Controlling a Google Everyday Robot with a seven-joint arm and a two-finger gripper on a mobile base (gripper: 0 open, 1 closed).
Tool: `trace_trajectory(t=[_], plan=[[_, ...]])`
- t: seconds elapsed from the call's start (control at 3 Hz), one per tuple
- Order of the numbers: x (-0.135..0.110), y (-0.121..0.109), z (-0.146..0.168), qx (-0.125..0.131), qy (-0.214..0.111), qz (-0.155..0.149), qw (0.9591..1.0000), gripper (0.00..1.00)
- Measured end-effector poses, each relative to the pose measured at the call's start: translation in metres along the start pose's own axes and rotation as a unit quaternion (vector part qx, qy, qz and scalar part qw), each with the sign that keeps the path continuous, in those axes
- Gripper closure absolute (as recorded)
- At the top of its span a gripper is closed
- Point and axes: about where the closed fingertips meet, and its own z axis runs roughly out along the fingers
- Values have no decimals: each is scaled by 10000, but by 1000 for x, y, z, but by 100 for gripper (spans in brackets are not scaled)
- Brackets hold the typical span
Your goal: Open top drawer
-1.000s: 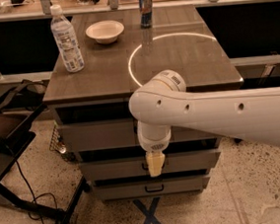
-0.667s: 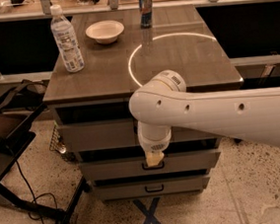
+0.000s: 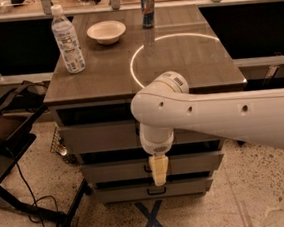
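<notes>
My gripper's fingers are open at the top drawer's handle, so next I close them on it and pull the drawer (image 3: 109,136) open.
The top drawer (image 3: 96,137) is the tall grey front just under the cabinet top, and it stands closed or nearly so. Its handle is hidden behind my white arm (image 3: 217,115). My gripper (image 3: 159,170) is open at the top drawer's handle, and one of its fingers shows lower down, in front of the middle drawer (image 3: 112,171). The bottom drawer (image 3: 119,193) shows its small black handle (image 3: 157,190) right below the gripper.
On the cabinet top (image 3: 103,74) stand a water bottle (image 3: 68,39), a white bowl (image 3: 106,32) and a can (image 3: 147,8). A dark stand with a bag (image 3: 8,128) and cables is at the left. A blue tape X (image 3: 153,224) marks the floor.
The gripper opened a little wider at the top drawer's handle. The drawers have not moved.
</notes>
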Motion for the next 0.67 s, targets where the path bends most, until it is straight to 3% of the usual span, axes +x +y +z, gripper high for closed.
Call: trace_trajectory(t=[0.33, 0.67], plan=[[1, -4, 6, -18, -2, 41, 10000, 0], [3, -6, 12, -47, 22, 84, 10000, 3]])
